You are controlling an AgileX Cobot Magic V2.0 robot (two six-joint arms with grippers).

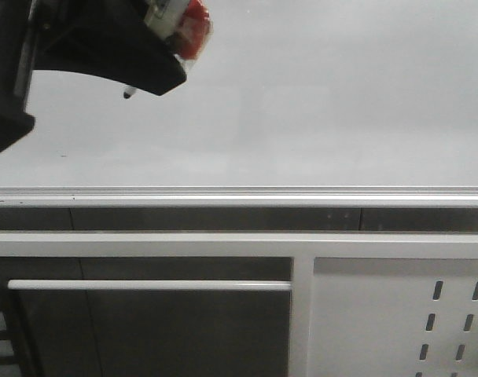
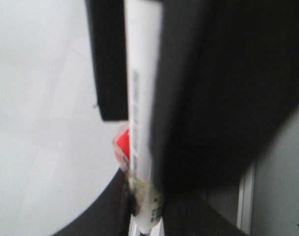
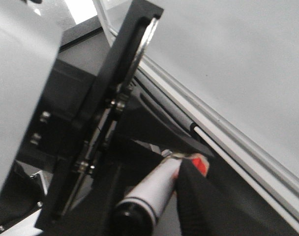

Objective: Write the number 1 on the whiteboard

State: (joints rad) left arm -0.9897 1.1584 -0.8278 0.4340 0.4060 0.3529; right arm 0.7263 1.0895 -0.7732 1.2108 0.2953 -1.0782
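Note:
Both my grippers hold the marker, with my left gripper around its tip (image 1: 130,92). My left gripper should back off before my right gripper writes on the whiteboard (image 1: 247,47).
The pale whiteboard (image 1: 318,102) fills the upper front view, with its silver rail (image 1: 239,195) along the bottom edge. My left gripper (image 1: 105,55) hangs at the top left, shut on a white marker with red tape; the dark marker tip (image 1: 128,93) pokes out below it, just off the board. In the left wrist view the marker (image 2: 142,98) runs between black fingers (image 2: 218,108). In the right wrist view the marker (image 3: 154,189) lies against a black finger (image 3: 208,206) of my right gripper (image 3: 164,196); its grip is unclear. The number 1 is out of view.
Below the rail are white frame bars (image 1: 145,285) and a white perforated panel (image 1: 396,322) at the lower right. My black left gripper, with a straight metal rail (image 3: 134,59), stands close before the right wrist camera. The board (image 3: 238,64) lies to one side of it.

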